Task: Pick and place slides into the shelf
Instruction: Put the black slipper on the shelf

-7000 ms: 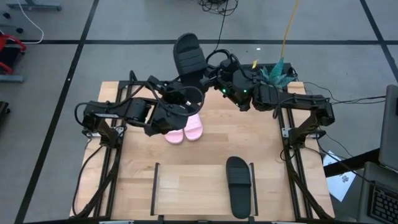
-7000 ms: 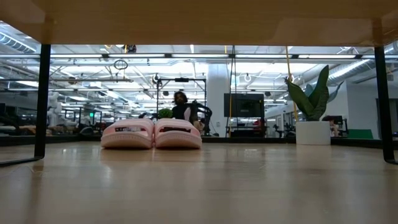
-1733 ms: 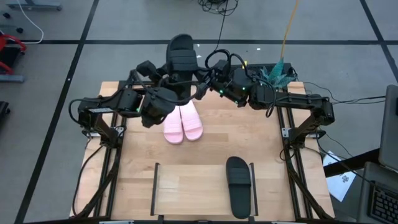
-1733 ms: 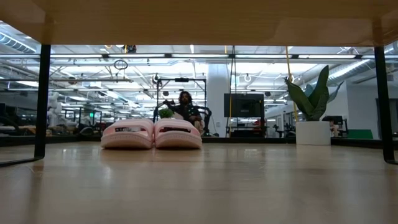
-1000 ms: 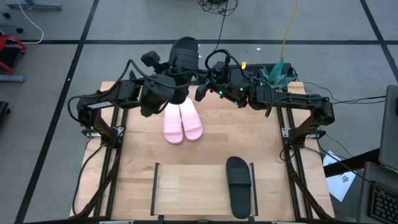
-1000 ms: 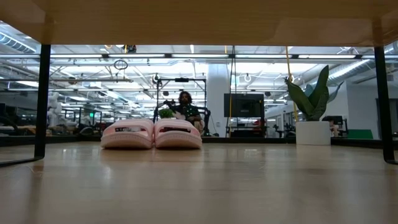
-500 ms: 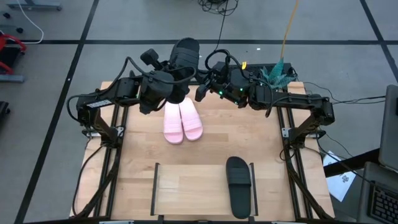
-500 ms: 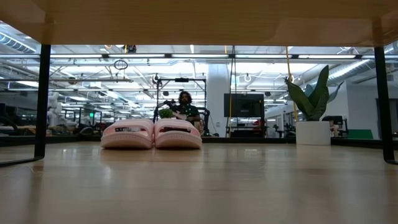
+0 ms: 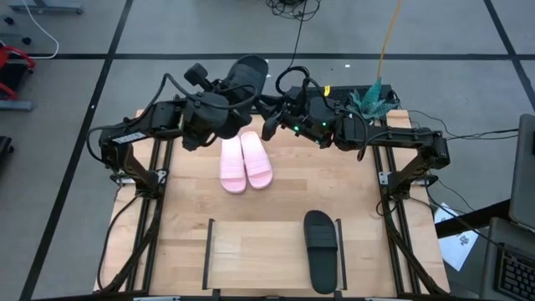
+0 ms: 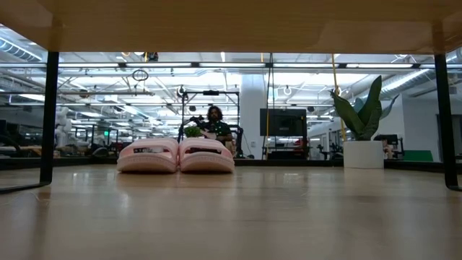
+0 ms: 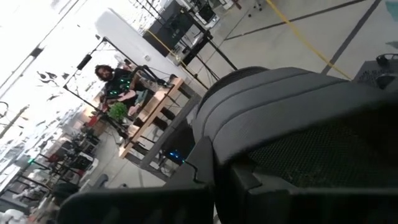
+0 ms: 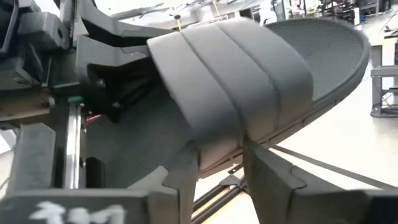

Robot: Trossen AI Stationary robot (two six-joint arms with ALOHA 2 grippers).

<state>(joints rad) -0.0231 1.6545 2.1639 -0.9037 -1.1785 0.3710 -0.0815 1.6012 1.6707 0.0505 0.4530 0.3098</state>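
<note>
The black slide is in my left gripper, but my right gripper's open fingers are on both sides of its sole edge (image 12: 219, 165). I should move those fingers back before I carry the slide to the shelf (image 9: 272, 254).
One black slide (image 9: 248, 73) hangs high over the table's far edge, with my left gripper (image 9: 234, 94) shut on it. My right gripper (image 12: 219, 158) is open beside it, a finger on either side of the sole's edge below the strap (image 12: 230, 81); whether they touch it I cannot tell. The pink pair of slides (image 9: 245, 161) lies sole-down side by side on the far middle of the table. A second black slide (image 9: 322, 251) lies on the shelf (image 9: 251, 251) at its right end, against the right rail. My left gripper holds the black slide behind the strap, by its heel half (image 12: 134, 134). One finger (image 11: 239, 180) lies on the textured footbed (image 11: 323, 158); the other is hidden by the slide. It comes in about level from the table's left. The slide is lifted clear and tilted.
The shelf's left part between the rails (image 9: 208, 251) is bare wood. In the low view the shelf board (image 10: 216, 14) spans overhead on black legs (image 10: 49, 115). Beyond the table are a person (image 10: 214, 123), a potted plant (image 10: 364, 108) and cables (image 9: 292, 12) on the floor.
My left gripper has rolled a little at the wrist, and the black slide has tipped with it, its toe now swung more toward the table's far right. The pink pair and the black slide on the shelf have stayed put.
</note>
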